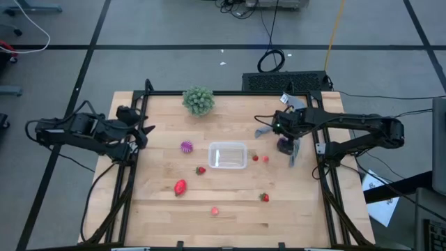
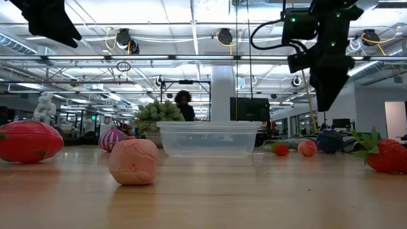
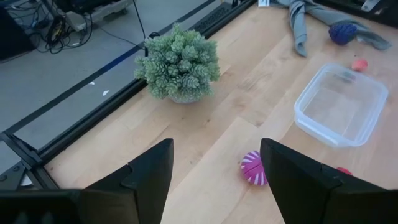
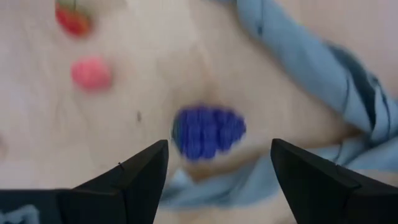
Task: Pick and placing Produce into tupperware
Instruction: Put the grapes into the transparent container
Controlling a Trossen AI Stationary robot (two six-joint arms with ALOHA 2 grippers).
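The grey cloth (image 4: 230, 186) lies across the opening of the robot's right gripper next to the grape cluster, so the gripper should turn before it lowers its fingers around the cluster (image 4: 208, 132).
The clear tupperware (image 1: 228, 155) stands with nothing in it at the table's middle. Produce lies around it on the wood: a magenta ball (image 1: 186, 146), strawberries (image 1: 201, 169) (image 1: 264, 197), a bigger red piece (image 1: 180, 187), pink pieces (image 1: 214, 210) (image 1: 265, 159) and a dark purple grape cluster (image 4: 208, 132). My right gripper (image 4: 219, 146) hangs open above the grape cluster, pointing down and clear of it. At the table's left edge my left gripper (image 3: 216, 146) is raised and open with nothing between its fingers.
A green bushy plant (image 1: 198, 100) stands at the far edge. A grey cloth (image 4: 323, 81) lies crumpled right beside the grape cluster. Black frame rails (image 1: 129, 181) run along the table's left and right sides. Bare wood stretches along the near edge.
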